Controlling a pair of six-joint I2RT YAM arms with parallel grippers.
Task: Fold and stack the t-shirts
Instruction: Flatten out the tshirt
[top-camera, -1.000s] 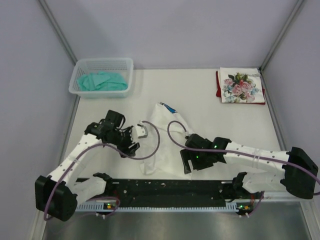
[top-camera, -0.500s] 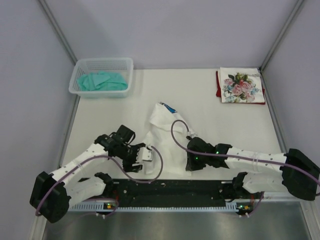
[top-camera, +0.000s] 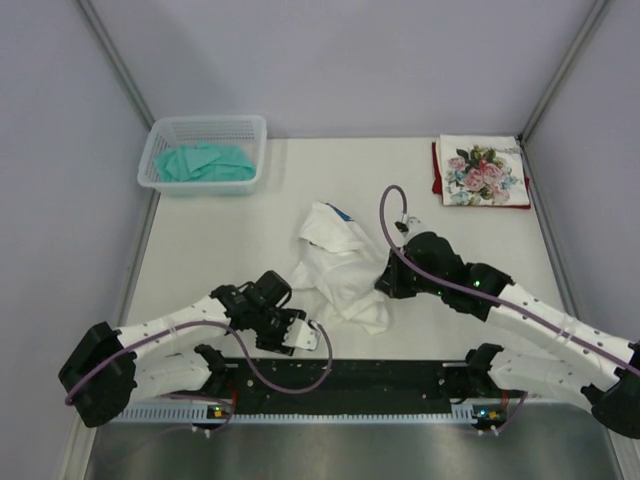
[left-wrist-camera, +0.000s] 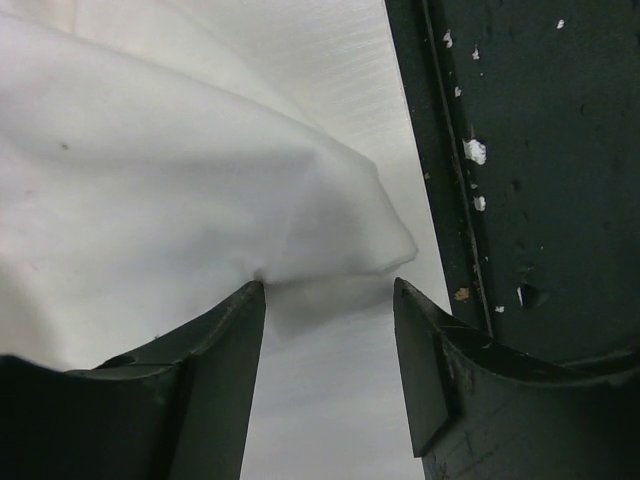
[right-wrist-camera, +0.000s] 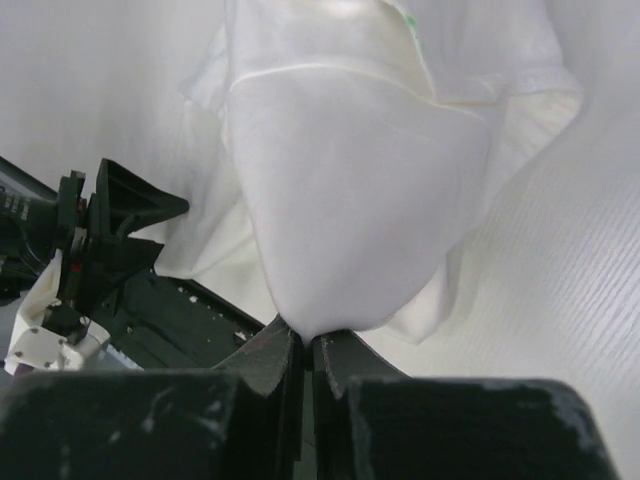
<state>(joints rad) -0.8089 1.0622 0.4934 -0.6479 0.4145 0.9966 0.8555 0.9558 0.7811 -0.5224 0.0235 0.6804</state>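
Note:
The white t-shirt lies bunched (top-camera: 342, 268) under the robot's right gripper. The left gripper should pinch the t-shirt's near corner (left-wrist-camera: 385, 245), and then both grippers should raise the t-shirt and swing it flat before folding.
A white t-shirt (top-camera: 335, 265) lies bunched in the middle of the table, a bit of blue print showing at its far edge. My right gripper (top-camera: 387, 284) is shut on a fold of it; in the right wrist view the white cloth (right-wrist-camera: 350, 200) hangs from the closed right gripper (right-wrist-camera: 307, 345). My left gripper (top-camera: 306, 336) is low by the near edge and open. In the left wrist view a corner of the shirt (left-wrist-camera: 200, 200) lies just ahead of the left gripper (left-wrist-camera: 328, 300), with nothing between the jaws. A folded rose-print shirt (top-camera: 483, 170) lies on a dark red one (top-camera: 437, 182) at the back right.
A pale mesh basket (top-camera: 158, 172) holding teal cloth (top-camera: 205, 162) stands at the back left. A black rail (top-camera: 340, 378) runs along the near edge, close to the left gripper. Walls close in the table on the left, right and back.
The right gripper has shut on the white shirt and pulled it up and back to the right, bunching it. The left arm has swung down to the shirt's near corner.

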